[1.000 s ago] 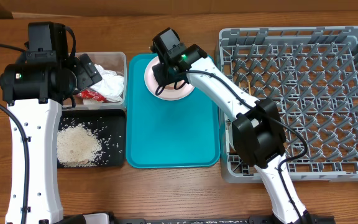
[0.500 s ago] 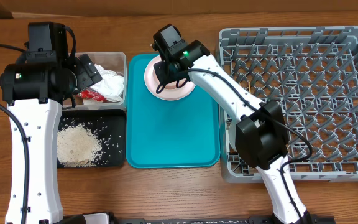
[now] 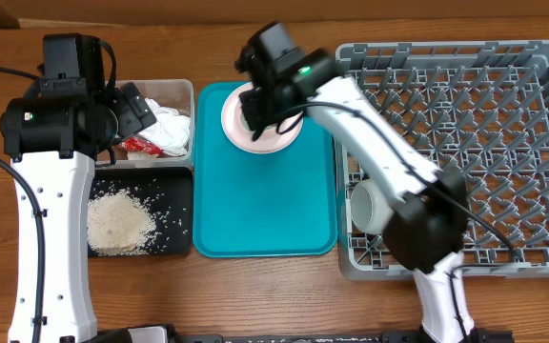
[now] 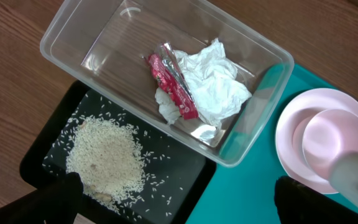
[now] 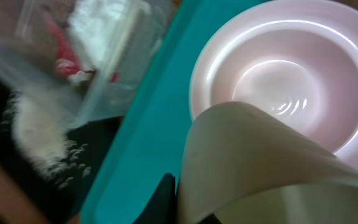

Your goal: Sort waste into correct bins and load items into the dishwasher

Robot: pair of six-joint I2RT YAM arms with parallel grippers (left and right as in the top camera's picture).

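The whitish cup (image 5: 247, 152) hangs slanted above the pale pink plate, so the robot's right gripper should stand it on the clear teal tray (image 3: 267, 202) and grip the cup's rim again before loading it.
A pale pink plate (image 3: 273, 141) sits at the far end of the teal tray (image 3: 255, 210), with a smaller pale dish (image 4: 334, 140) in its middle. My right gripper (image 3: 258, 112) hovers over it, shut on the rim of a whitish cup (image 5: 260, 162) that fills the right wrist view. My left gripper (image 4: 182, 205) hangs open and empty above the bins. The clear tub (image 4: 73, 43) holds white tissue (image 4: 213, 84) and a red wrapper (image 4: 173, 87). Rice (image 4: 107, 158) lies heaped in the black tray (image 4: 185, 186). The grey dishwasher rack (image 3: 465, 133) stands at the right.
A white bowl (image 3: 370, 205) rests on its side in the rack's near left corner. The right arm stretches from the table's front edge across the rack's left side. The tub and black tray sit directly left of the teal tray.
The right gripper has shut on the cup over the plate. The right arm's elbow has swung right and the wrist has shifted slightly, uncovering the white bowl in the rack. The left arm is unmoved.
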